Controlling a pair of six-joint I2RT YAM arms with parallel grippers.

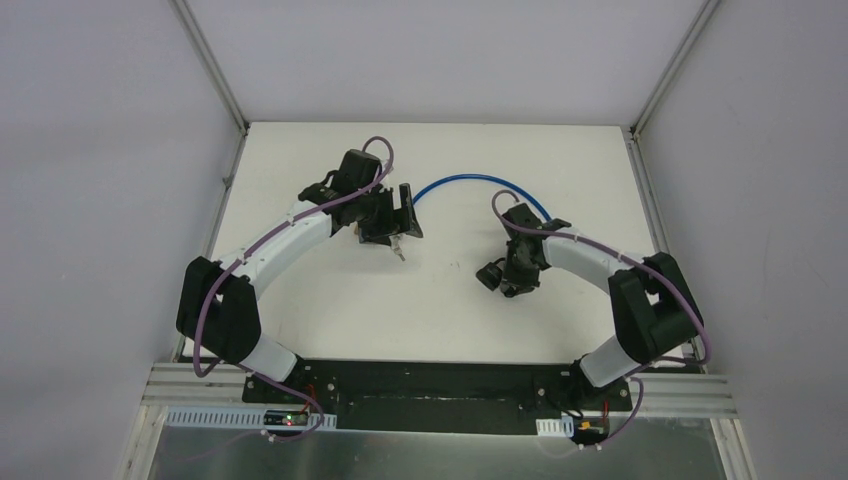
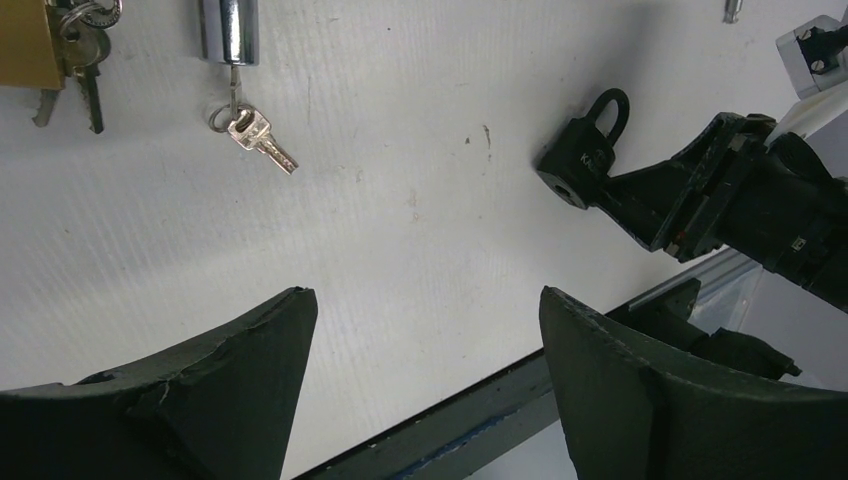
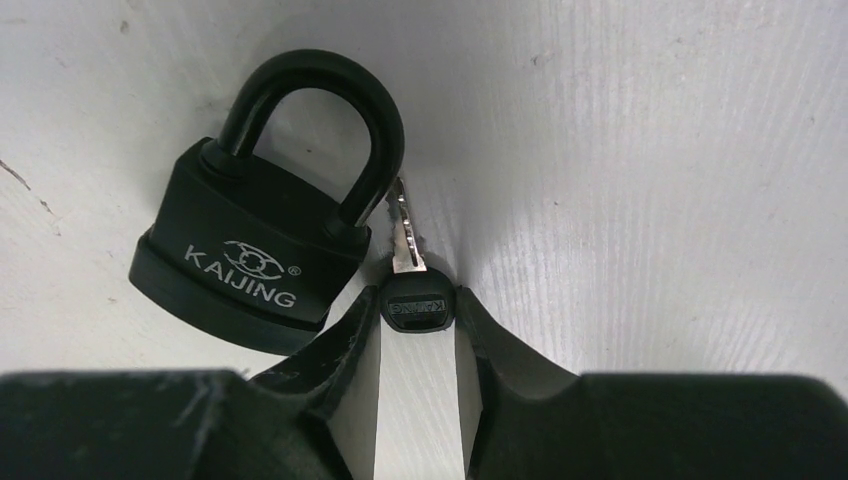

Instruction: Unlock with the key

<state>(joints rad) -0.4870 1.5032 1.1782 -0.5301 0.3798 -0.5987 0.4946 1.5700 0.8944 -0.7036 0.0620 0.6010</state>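
Next, I take the key's blade [image 3: 406,240] in the air with my left gripper while my right gripper grips the head [image 3: 417,302] again, because the blade lies crosswise to my right gripper's fingers.
A black padlock [image 3: 245,265] marked KAIJING lies flat on the white table, shackle closed. My right gripper [image 3: 418,300] is shut on the black head of a key [image 3: 417,305]. The silver blade points at the right leg of the shackle, beside the lock body and outside the keyhole. From above, the right gripper [image 1: 512,283] is at mid-table with the padlock [image 1: 489,274] at its tip. The left wrist view shows the padlock [image 2: 580,150] too. My left gripper [image 2: 428,300] is open and empty above bare table; from above it [image 1: 398,222] is at the far left-centre.
A brass padlock [image 2: 25,45] with a key bunch and a chrome lock [image 2: 228,30] with silver keys [image 2: 255,130] lie ahead of the left gripper. A blue cable [image 1: 470,185] arcs across the far table. The black front rail [image 2: 470,420] runs along the near edge of the table.
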